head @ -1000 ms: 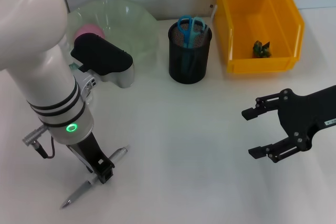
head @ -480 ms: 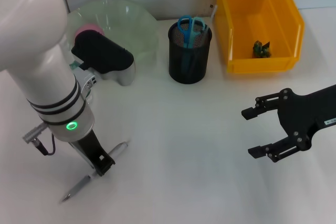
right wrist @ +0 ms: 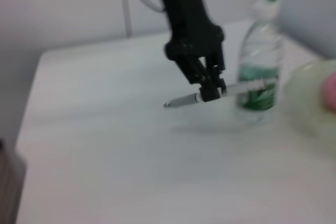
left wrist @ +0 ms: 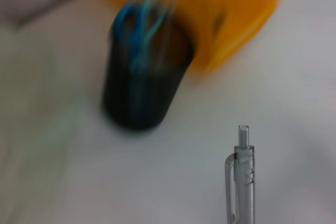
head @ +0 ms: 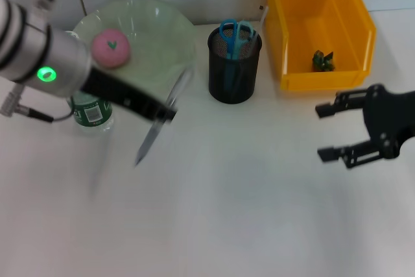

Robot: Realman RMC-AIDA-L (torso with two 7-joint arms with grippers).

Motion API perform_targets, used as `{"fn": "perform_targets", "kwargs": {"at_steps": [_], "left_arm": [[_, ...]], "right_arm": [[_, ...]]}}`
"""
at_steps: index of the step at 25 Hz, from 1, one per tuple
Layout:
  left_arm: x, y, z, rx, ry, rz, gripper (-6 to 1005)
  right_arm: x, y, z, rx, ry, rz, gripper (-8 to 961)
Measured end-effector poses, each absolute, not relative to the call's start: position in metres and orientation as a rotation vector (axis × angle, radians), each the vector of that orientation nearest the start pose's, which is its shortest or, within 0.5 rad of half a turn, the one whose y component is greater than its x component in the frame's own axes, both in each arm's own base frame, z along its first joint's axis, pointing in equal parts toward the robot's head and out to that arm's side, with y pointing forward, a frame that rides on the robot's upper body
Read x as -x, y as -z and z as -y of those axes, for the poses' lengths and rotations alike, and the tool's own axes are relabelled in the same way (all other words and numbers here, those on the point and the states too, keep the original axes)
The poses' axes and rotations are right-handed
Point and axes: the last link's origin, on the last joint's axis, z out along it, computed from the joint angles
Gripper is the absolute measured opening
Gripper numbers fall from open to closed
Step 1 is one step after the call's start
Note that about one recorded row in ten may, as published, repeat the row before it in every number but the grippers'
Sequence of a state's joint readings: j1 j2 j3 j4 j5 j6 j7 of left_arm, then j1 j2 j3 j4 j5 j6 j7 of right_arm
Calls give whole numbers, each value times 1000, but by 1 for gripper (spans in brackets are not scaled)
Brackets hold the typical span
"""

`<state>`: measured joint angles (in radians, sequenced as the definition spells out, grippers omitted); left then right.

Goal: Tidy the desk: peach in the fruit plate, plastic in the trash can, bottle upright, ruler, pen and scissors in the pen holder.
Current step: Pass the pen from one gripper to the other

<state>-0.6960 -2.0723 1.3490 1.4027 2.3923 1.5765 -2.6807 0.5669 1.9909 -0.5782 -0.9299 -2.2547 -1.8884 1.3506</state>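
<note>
I should turn the pen upright and pass its clip end (head: 184,81) to my right gripper, because my left gripper is holding the pen slanted (head: 152,139) by its middle.
My left gripper (head: 165,113) hangs above the table in front of the fruit plate (head: 170,38), shut on a grey pen (head: 153,135) that slants across it. The right wrist view shows the same pen (right wrist: 231,89) clamped in the left gripper (right wrist: 210,91). The pink peach (head: 111,48) lies in the plate. The green-labelled bottle (head: 90,112) stands upright. Blue scissors (head: 235,30) stick out of the black mesh pen holder (head: 233,74). Green plastic (head: 322,61) lies in the yellow trash can (head: 353,43). My right gripper (head: 324,132) hovers open at the right. The ruler is not visible.
The pen holder (left wrist: 143,80) and the yellow trash can (left wrist: 226,19) lie ahead of the held pen (left wrist: 241,182) in the left wrist view. A grey cable (head: 26,113) trails off the left arm near the bottle (right wrist: 260,64).
My left gripper has lifted the pen off the table's front left and swung it up and right toward the pen holder. The right gripper has drawn back a little to the right.
</note>
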Motion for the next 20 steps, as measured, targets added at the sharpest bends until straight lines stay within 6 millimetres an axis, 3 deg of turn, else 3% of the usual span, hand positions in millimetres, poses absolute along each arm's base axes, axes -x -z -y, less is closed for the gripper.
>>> {"fn": "perform_targets", "kwargs": {"at_steps": [5, 6, 7, 11, 12, 15, 20], "left_arm": [[103, -21, -355, 2789, 408, 823, 139], [103, -22, -352, 2779, 614, 741, 139], [103, -22, -352, 2779, 614, 741, 139], [113, -11, -349, 2718, 959, 624, 139], [113, -11, -349, 2718, 959, 624, 139], [139, 6, -351, 2567, 1263, 605, 139], [155, 30, -349, 2466, 1309, 480, 139]], "right_arm": [[-265, -93, -315, 2798, -615, -354, 793], [-267, -98, -310, 2741, -720, -383, 792], [-267, -98, -310, 2741, -720, -383, 792], [-272, -104, -300, 2680, -845, -441, 790], [-273, -104, -298, 2676, -851, -456, 789], [-276, -103, -295, 2655, -885, -499, 787], [-280, -101, -294, 2591, -971, -532, 784]]}}
